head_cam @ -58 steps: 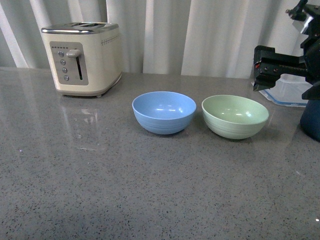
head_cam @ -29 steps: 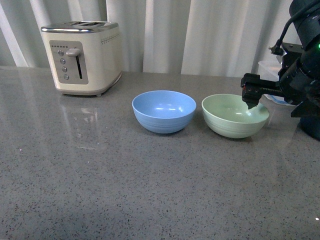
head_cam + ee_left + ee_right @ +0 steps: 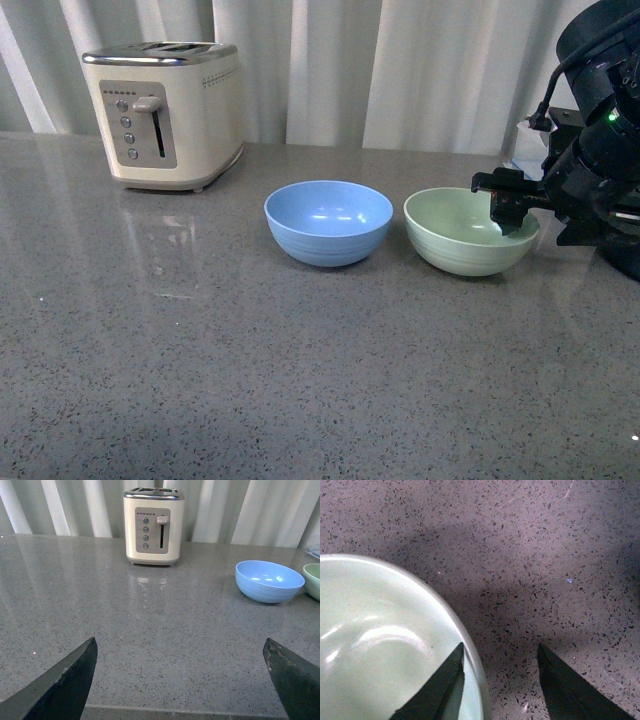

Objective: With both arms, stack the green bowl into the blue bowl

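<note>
My right gripper will leave the green bowl tilted in the blue bowl when I lower it, because my fingers straddle the green bowl's rim (image 3: 313,580) at its side (image 3: 476,662).
The green bowl (image 3: 468,231) sits on the counter, right of the blue bowl (image 3: 328,222); both are upright and apart. My right gripper (image 3: 510,212) is open at the green bowl's right rim. In the right wrist view the green bowl (image 3: 375,645) fills the left side; my right gripper (image 3: 501,652) straddles its rim, with one finger inside the bowl and the other outside over the counter. My left gripper (image 3: 180,647) is open and empty, low over the counter's near edge, far from the blue bowl (image 3: 270,581) and the green bowl's edge (image 3: 313,579).
A cream toaster (image 3: 165,114) stands at the back left, also in the left wrist view (image 3: 153,526). A dark navy pot (image 3: 628,258) and a clear container (image 3: 530,150) lie behind my right arm. Pale curtains hang behind the grey speckled counter (image 3: 250,360).
My right arm has come down and moved left, from above and to the right of the green bowl to its right rim. The bowls have not moved.
</note>
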`<state>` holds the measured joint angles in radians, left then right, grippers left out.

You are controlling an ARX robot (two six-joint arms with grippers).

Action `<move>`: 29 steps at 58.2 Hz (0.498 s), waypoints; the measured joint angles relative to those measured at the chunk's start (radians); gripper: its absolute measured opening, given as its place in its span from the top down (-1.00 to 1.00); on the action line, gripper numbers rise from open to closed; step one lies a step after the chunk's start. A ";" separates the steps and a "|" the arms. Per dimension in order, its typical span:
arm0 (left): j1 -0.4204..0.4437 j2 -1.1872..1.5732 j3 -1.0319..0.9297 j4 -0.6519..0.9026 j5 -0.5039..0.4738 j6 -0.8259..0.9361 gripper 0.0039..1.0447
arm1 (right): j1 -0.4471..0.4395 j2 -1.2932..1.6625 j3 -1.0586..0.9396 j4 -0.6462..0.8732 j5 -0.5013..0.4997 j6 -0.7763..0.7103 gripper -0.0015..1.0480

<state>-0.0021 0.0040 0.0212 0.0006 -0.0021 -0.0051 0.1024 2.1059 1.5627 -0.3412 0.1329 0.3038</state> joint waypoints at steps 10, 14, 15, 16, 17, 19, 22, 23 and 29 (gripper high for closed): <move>0.000 0.000 0.000 0.000 0.000 0.000 -0.87 | -0.007 -0.002 -0.001 0.011 -0.007 0.002 0.87; 0.000 0.000 0.000 0.000 0.000 0.000 -0.87 | -0.010 -0.019 -0.010 0.029 -0.019 0.004 0.97; 0.000 0.000 0.000 0.000 0.000 0.000 -0.87 | -0.011 -0.024 -0.013 0.032 -0.019 0.004 0.98; 0.000 0.000 0.000 0.000 0.000 0.000 -0.87 | -0.011 -0.034 -0.019 0.038 -0.019 0.004 0.97; 0.000 0.000 0.000 0.000 0.000 0.000 -0.87 | -0.011 -0.039 -0.023 0.040 -0.019 0.004 0.97; 0.000 0.000 0.000 0.000 0.000 0.000 -0.87 | -0.012 -0.055 -0.034 0.047 -0.026 0.003 0.97; 0.000 0.000 0.000 0.000 0.000 0.000 -0.87 | -0.013 -0.078 -0.048 0.056 -0.040 0.004 0.97; 0.000 0.000 0.000 0.000 0.000 0.000 -0.87 | -0.014 -0.084 -0.051 0.057 -0.043 0.004 0.97; 0.000 0.000 0.000 0.000 0.000 0.000 -0.87 | -0.009 -0.162 -0.088 0.085 -0.066 0.004 0.97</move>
<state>-0.0021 0.0040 0.0212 0.0006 -0.0021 -0.0051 0.0937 1.9442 1.4750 -0.2558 0.0669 0.3077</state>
